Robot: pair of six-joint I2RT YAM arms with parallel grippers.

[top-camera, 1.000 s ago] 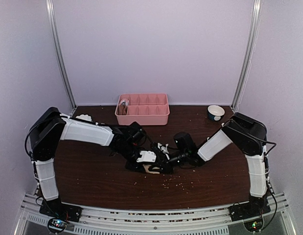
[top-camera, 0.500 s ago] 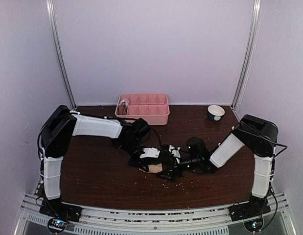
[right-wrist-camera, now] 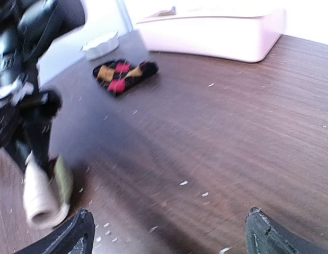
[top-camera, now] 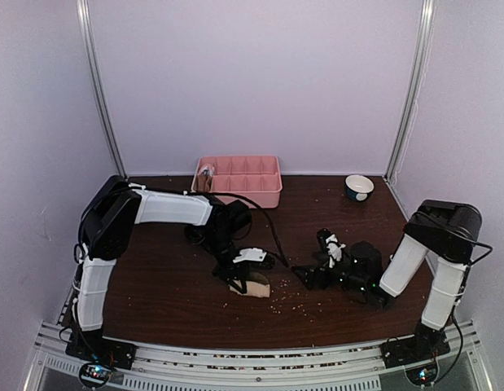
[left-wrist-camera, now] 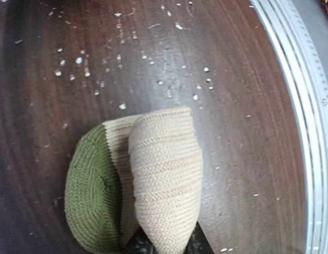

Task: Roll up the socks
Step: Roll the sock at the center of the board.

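Note:
The robot's right gripper should grab the sock's free fold [left-wrist-camera: 162, 127] before the left gripper opens, because the left gripper is pinching only one end of the cream sock [left-wrist-camera: 167, 237].
A cream sock [left-wrist-camera: 166, 180] with an olive toe [left-wrist-camera: 92, 196] is rolled into a bundle just above the table. My left gripper [left-wrist-camera: 166, 246] is shut on its lower end, and only the dark fingertips [left-wrist-camera: 138, 244] show. From above, the roll [top-camera: 256, 287] sits under the left gripper [top-camera: 245, 273] at the table's middle front. My right gripper [top-camera: 304, 277] stands apart to the right, open. In the right wrist view the open right gripper [right-wrist-camera: 174, 238] holds nothing, and the roll [right-wrist-camera: 39, 198] is at far left. A black sock with red and orange patches [right-wrist-camera: 124, 74] lies flat farther back.
A pink compartment tray [top-camera: 238, 191] stands at the back centre, with something in its left compartment. A small dark blue-green bowl [top-camera: 359, 187] sits at the back right. A white dish [right-wrist-camera: 100, 45] lies near the black sock. Light crumbs [top-camera: 288, 305] dot the brown table.
The right gripper opened, let go of the sock and drew back to the right. The left gripper closed on the roll and shifted slightly right.

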